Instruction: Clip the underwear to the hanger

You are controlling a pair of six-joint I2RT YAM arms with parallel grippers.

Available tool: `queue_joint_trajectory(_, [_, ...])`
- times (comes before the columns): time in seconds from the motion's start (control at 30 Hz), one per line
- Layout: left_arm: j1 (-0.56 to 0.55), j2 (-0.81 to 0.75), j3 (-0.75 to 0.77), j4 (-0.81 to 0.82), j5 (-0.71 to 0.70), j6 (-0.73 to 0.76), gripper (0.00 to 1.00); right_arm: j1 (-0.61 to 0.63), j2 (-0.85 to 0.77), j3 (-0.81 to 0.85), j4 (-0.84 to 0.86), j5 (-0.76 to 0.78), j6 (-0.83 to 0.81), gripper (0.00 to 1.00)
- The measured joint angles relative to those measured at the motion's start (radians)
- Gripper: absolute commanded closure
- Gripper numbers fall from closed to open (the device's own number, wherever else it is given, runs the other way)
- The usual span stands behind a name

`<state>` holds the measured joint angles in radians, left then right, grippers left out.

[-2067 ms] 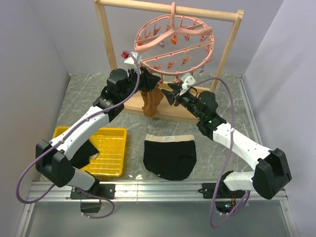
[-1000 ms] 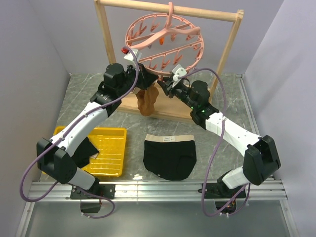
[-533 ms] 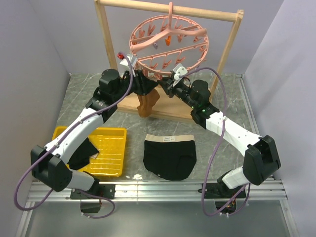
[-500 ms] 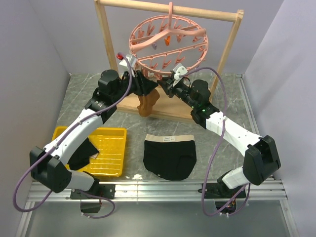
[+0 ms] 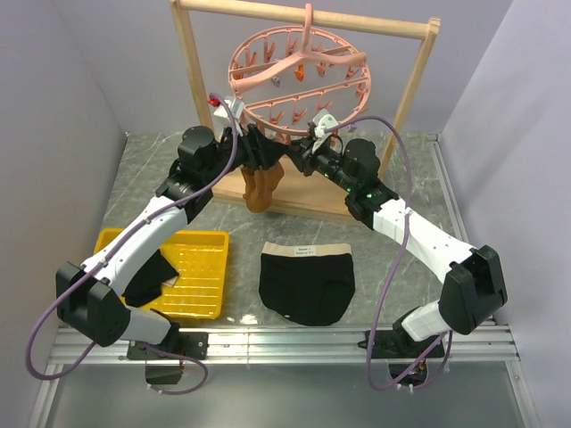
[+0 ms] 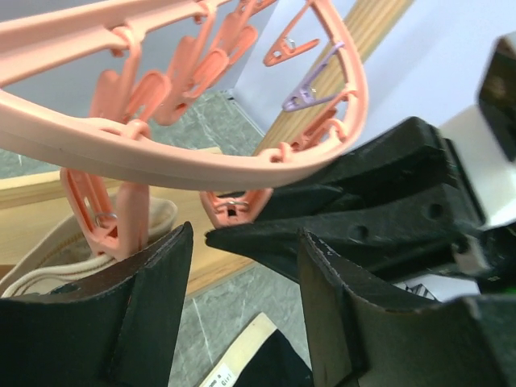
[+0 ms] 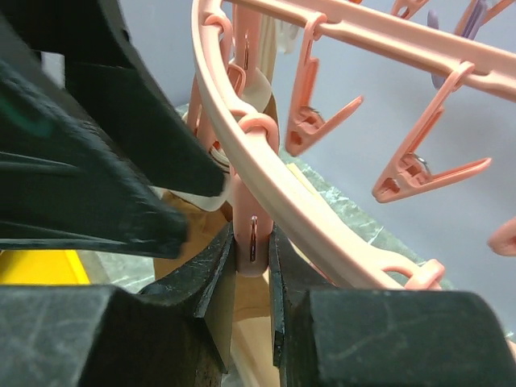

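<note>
My left gripper needs to close on the empty pink clip [image 6: 234, 206], since my right gripper is shut on that clip. This will free my right gripper for the underwear's waistband [image 5: 306, 251].
The black underwear [image 5: 306, 283] with its tan waistband lies flat on the table near the front; its waistband and label show low in the left wrist view [image 6: 239, 360]. The round pink hanger [image 5: 299, 76] hangs from the wooden frame's bar, its ring tilted. My right gripper [image 5: 302, 158] is under the ring's front edge, shut on a dangling pink clip peg [image 7: 251, 240]. My left gripper [image 5: 260, 157] is just left of it, open and empty [image 6: 242, 274], with the ring [image 6: 161, 153] above its fingers.
A brown-and-cream garment [image 5: 263, 185] hangs from the hanger between the grippers. The pale wooden frame [image 5: 189, 80] stands on its base at the back. A yellow tray [image 5: 203, 267] holding dark cloth [image 5: 147, 278] sits at the front left.
The hanger ring has swung and tilted a little to the left, and the brown garment with it. Both grippers stay under the ring's front edge, the right one now shut on the peg.
</note>
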<state>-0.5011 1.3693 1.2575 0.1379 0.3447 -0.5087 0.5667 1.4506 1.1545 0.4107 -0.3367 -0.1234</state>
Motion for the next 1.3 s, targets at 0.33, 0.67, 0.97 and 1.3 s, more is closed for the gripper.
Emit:
queue_joint_trajectory(0.33, [-0.006,0.036,0.006,0.032,-0.042,-0.031,0.45,0.0,0.0,0.007,-0.033,0.003,0.015,1.0])
queue_joint_trajectory(0.67, [-0.011,0.053,0.033,0.05,-0.075,-0.048,0.47,0.005,0.0,0.007,-0.034,0.004,0.019,1.0])
queue_joint_trajectory(0.97, [-0.02,0.063,0.035,0.055,-0.096,-0.056,0.48,0.009,0.0,0.011,-0.039,0.011,0.02,1.0])
queue_joint_trajectory(1.3, [-0.03,0.074,0.039,0.055,-0.125,-0.053,0.79,0.015,0.0,0.014,-0.042,0.019,0.018,1.0])
